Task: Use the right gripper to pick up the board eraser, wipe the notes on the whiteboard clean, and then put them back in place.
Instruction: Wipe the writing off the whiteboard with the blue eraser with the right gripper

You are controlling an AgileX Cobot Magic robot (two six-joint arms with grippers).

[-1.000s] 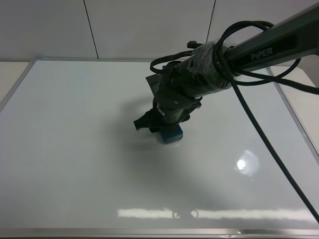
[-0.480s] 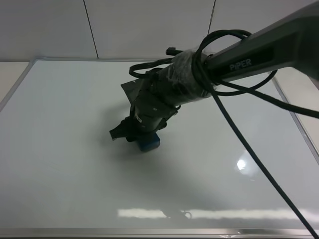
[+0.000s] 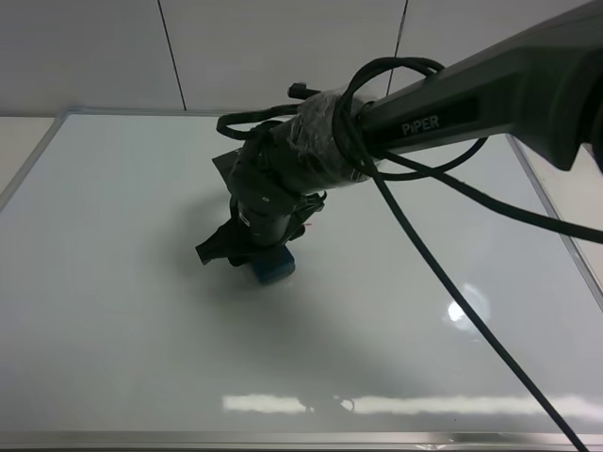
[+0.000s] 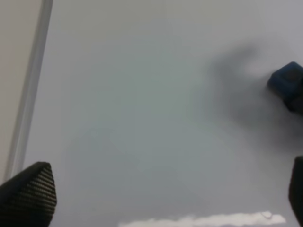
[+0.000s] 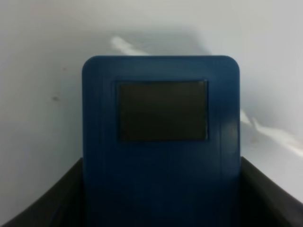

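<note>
A small red trace is still on the whiteboard next to the board eraser. Next, my right gripper goes back and wipes over that trace (image 5: 55, 98) before it puts the board eraser away.
The whiteboard (image 3: 122, 311) is glossy white with a thin silver frame and fills most of the exterior view. My right gripper (image 3: 256, 256) reaches left of the board's middle. It is shut on the teal-blue board eraser (image 3: 275, 270) and presses it flat on the board. In the right wrist view the eraser (image 5: 161, 142) sits between my two black fingers (image 5: 42, 205), one dark square patch showing. A small trace of red shows on the board just right of the gripper; the arm hides the area under it. My left gripper (image 4: 161, 201) is open and empty above the board, with the eraser (image 4: 286, 80) far ahead of it.
The board's metal frame (image 4: 29, 94) runs along the left in the left wrist view, with beige table beyond it. Black cables (image 3: 443, 273) trail from the right arm over the board's right half. A pale wall (image 3: 283, 47) stands behind the board.
My right gripper has slid the eraser leftward and slightly toward the front across the board. The arm has stretched further across the middle.
</note>
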